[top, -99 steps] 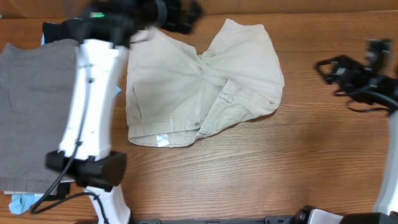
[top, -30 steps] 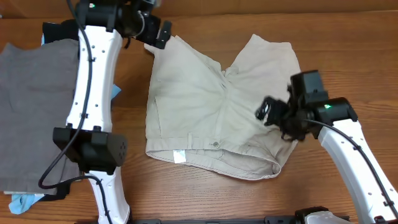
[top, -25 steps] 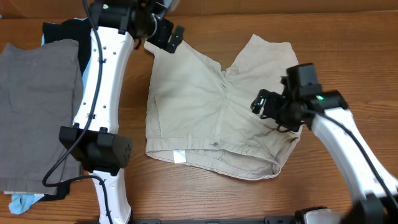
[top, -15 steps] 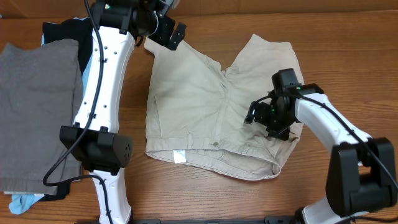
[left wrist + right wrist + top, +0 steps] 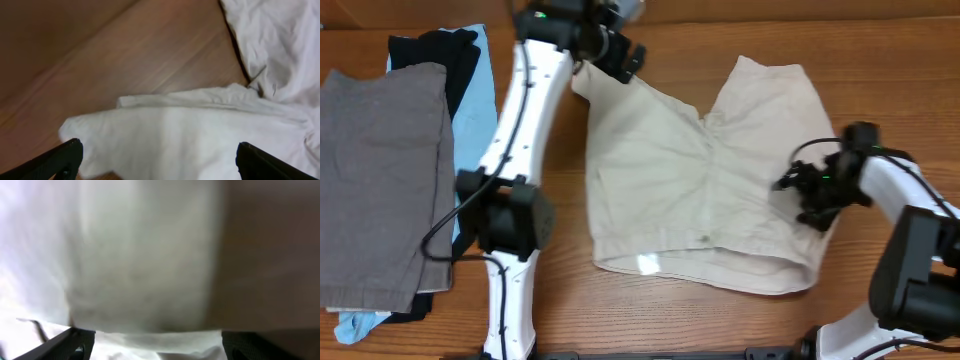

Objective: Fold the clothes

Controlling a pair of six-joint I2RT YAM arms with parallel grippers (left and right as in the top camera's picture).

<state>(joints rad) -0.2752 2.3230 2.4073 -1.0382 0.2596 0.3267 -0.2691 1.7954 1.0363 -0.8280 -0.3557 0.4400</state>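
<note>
The shorts' leg nearer the stack (image 5: 605, 92) has a bunched hem, so before folding my left gripper should grab the hem's corner (image 5: 582, 84) and pull the leg out toward the stack.
The light beige shorts (image 5: 660, 170) lie spread flat on the wooden table, waistband toward the front, with a white label (image 5: 647, 264) at the front edge. My left gripper (image 5: 620, 55) is at the shorts' far left corner. In the left wrist view its fingers (image 5: 160, 155) are wide apart over a beige fabric fold (image 5: 175, 130). My right gripper (image 5: 810, 195) is at the shorts' right edge. In the right wrist view its fingers (image 5: 157, 340) are also wide apart, with beige cloth (image 5: 145, 270) between them.
A stack of garments lies at the left: a grey one (image 5: 380, 180) on top, a light-blue one (image 5: 470, 110) and a black one (image 5: 440, 50) beneath. A light-blue scrap (image 5: 350, 325) pokes out at the front left. The left arm's white links (image 5: 520, 140) cross beside the shorts.
The shorts have slid to the right. My left gripper moved right with their far corner. My right gripper moved from beside the shorts in to their right edge.
</note>
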